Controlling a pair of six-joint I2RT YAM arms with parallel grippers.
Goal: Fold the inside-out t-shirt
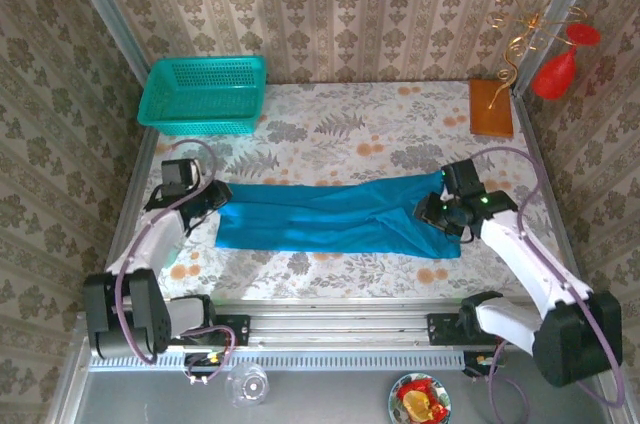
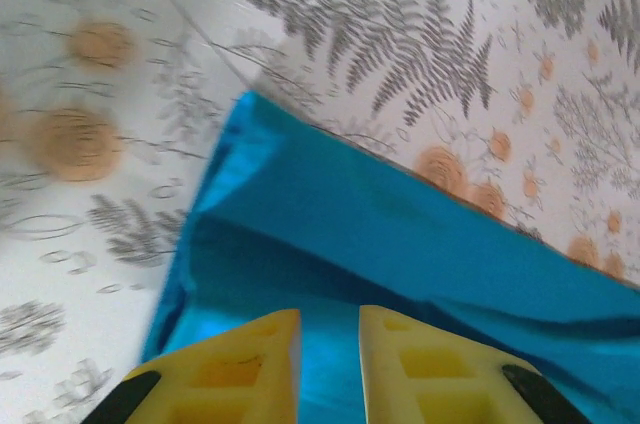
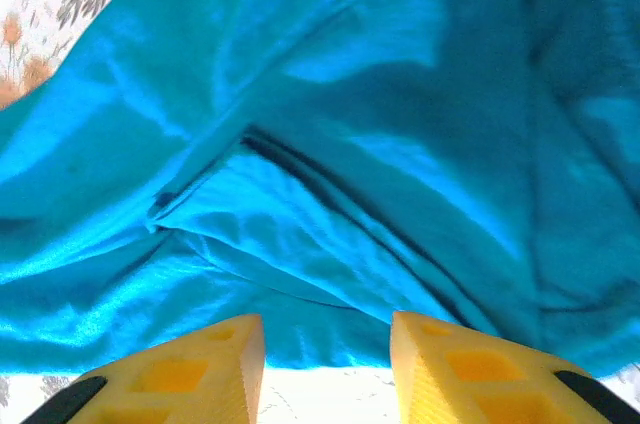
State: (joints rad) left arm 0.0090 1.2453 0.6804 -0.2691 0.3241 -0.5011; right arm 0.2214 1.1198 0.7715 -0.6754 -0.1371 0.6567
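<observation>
I should use my right gripper to smooth the flap's inner edge [image 1: 379, 217] out flat before the next fold, because the flap on the t-shirt's end [image 1: 405, 228] lies wrinkled and crooked.
The inside-out t-shirt [image 1: 330, 216] lies as a long teal-blue band across the middle of the table, flat with soft wrinkles. My left gripper [image 1: 213, 195] sits at its left end. In the left wrist view its yellow fingers [image 2: 250, 354] stand a little apart over the t-shirt [image 2: 400, 234], with cloth showing in the gap and nothing pinched; this gripper [image 2: 330, 316] is open. My right gripper [image 1: 432, 212] is at the right end. In its wrist view the gripper [image 3: 327, 322] is open, bare table between the fingers and the t-shirt's [image 3: 330, 144] edge just ahead.
A turquoise mesh basket [image 1: 203, 94] stands at the back left. A brown board [image 1: 490, 107] lies at the back right, with a red ornament on gold wire [image 1: 555, 69] above it. The floral table [image 1: 330, 134] has a metal rail [image 1: 330, 329] along its near edge.
</observation>
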